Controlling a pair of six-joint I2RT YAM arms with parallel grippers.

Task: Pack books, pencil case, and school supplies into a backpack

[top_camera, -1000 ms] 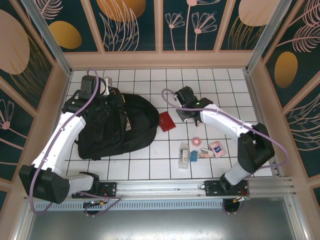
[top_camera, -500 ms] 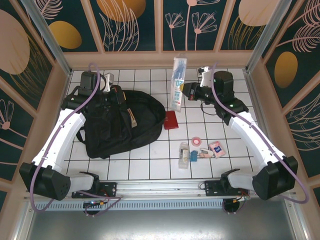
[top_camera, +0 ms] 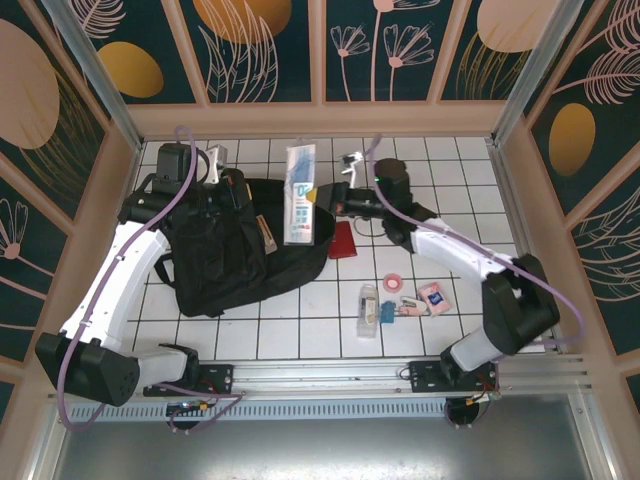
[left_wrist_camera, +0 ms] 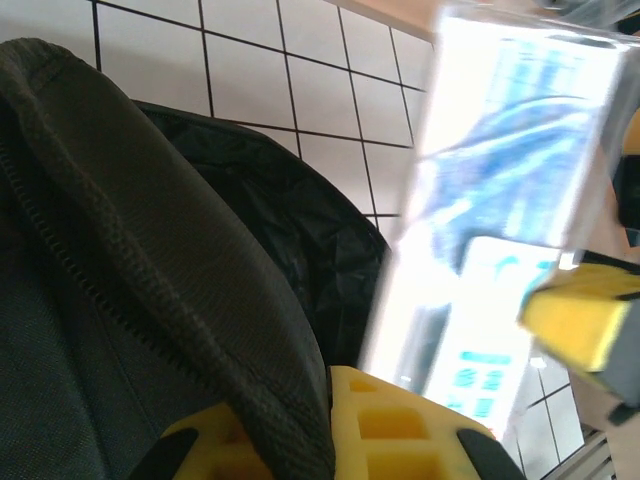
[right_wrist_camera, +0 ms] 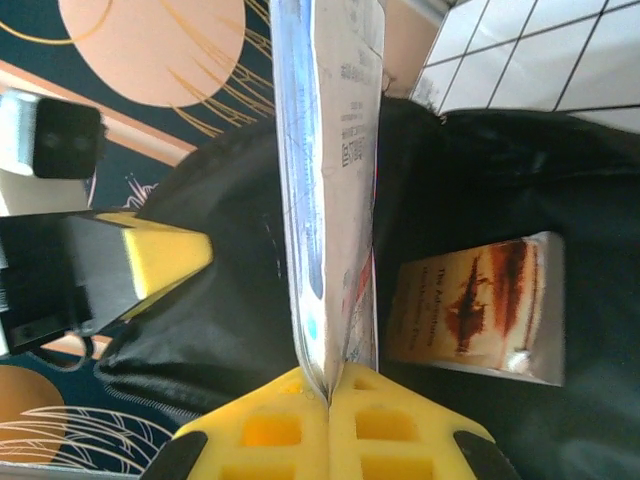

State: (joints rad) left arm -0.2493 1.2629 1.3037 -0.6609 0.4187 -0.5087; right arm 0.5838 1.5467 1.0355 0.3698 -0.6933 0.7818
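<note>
My left gripper is holding the backpack's opening (top_camera: 274,205) wide. My right gripper should keep lowering the clear packet inside until it gets to the orange book (top_camera: 266,235), then let go.
The black backpack (top_camera: 225,260) lies at the left with its mouth held up by my left gripper (top_camera: 228,190), shut on the fabric rim (left_wrist_camera: 300,400). My right gripper (top_camera: 322,200) is shut on the middle of one long side of a clear packet with blue print (top_camera: 299,195), held flat over the open mouth (right_wrist_camera: 335,180). Inside the backpack (right_wrist_camera: 470,170) lies an orange book with a dark picture (right_wrist_camera: 475,305). A thin red booklet (top_camera: 342,240) lies on the tiles beside the backpack. I cannot tell whether the held packet is the pencil case.
On the tiles at the right front lie a pink tape roll (top_camera: 394,283), a pink packet with a dark blue patch (top_camera: 432,295), a pale pink piece (top_camera: 411,306), a small blue thing and a small clear packet (top_camera: 368,308). Wooden walls (top_camera: 320,118) ring the table.
My right arm has swung left with the clear packet, from the back middle of the table to over the backpack's mouth. The left gripper has kept its hold on the rim.
</note>
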